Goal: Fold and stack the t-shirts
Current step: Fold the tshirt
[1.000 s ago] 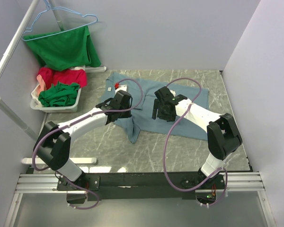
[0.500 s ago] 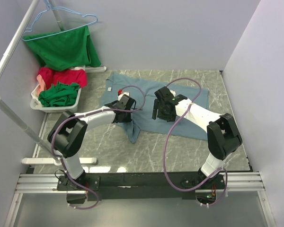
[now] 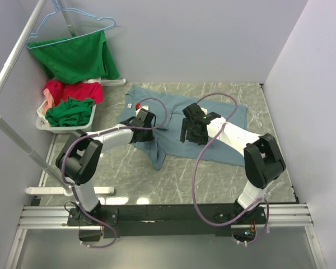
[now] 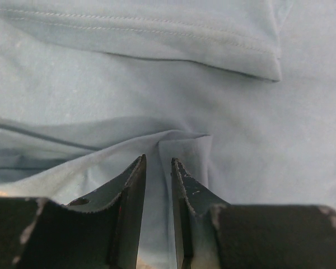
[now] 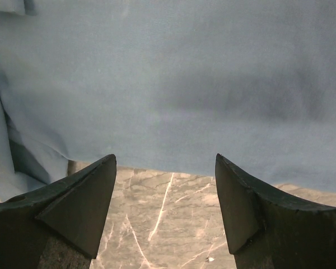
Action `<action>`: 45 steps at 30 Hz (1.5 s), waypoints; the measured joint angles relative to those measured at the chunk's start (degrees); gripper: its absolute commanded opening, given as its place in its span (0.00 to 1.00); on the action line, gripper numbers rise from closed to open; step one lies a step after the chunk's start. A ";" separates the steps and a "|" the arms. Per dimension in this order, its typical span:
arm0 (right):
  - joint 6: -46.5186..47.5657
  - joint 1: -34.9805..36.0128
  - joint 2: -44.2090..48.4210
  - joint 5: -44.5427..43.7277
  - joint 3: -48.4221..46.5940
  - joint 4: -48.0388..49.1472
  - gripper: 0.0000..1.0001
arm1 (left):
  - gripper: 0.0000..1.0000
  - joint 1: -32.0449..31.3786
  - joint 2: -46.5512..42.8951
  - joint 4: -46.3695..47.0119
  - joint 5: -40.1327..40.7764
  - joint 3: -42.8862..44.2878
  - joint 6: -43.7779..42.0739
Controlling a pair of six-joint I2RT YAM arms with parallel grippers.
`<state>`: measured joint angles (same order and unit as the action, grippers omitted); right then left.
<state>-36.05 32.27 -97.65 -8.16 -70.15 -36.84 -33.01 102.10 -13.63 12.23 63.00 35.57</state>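
Observation:
The near sleeve is folded over on the grey-blue t-shirt. Next, I pinch the sleeve's upturned edge with my left gripper and pull it out flat before folding.
A dusty grey-blue t-shirt lies spread on the marble table, with a narrow strip hanging toward the front. My left gripper rests on its left part. In the left wrist view its fingers stand slightly apart over the shirt's cloth, not yet pinching it. My right gripper hovers over the shirt's middle. In the right wrist view it is wide open over the shirt's hem and bare table, holding nothing.
A white basket at the back left holds a red t-shirt and a dark green t-shirt. Another green shirt hangs on a blue hanger from a white rack. Walls close in the back and right.
My left arm's elbow has swung in and up toward the shirt, while its gripper moved down over the shirt's left part, shifting slightly sideways. The right arm has not moved.

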 measured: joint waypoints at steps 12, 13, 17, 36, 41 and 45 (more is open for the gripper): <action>0.00 0.00 0.00 -0.22 -0.02 -0.04 0.78 | 0.30 0.07 2.95 1.07 -3.67 0.72 -0.46; -0.02 0.00 0.00 -0.22 -0.02 -0.07 0.78 | 0.30 0.07 3.06 1.16 -3.89 0.79 -0.46; -0.02 0.00 0.00 -0.22 -0.02 -0.07 0.78 | 0.29 0.11 3.65 1.84 -4.76 1.07 -0.46; -0.04 0.00 0.00 -0.22 -0.02 -0.07 0.78 | 0.01 0.13 5.42 1.70 -6.25 3.63 -0.55; -0.07 0.00 0.00 -0.35 -0.02 -0.07 0.78 | 0.01 0.13 5.55 1.36 -5.92 4.00 -0.66; -0.09 0.00 0.02 -0.52 -0.02 -0.07 0.78 | 0.01 0.13 4.96 0.39 -4.11 3.98 -0.48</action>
<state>-36.14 32.27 -97.62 -8.69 -70.17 -36.91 -32.88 107.07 -13.23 8.12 66.98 35.09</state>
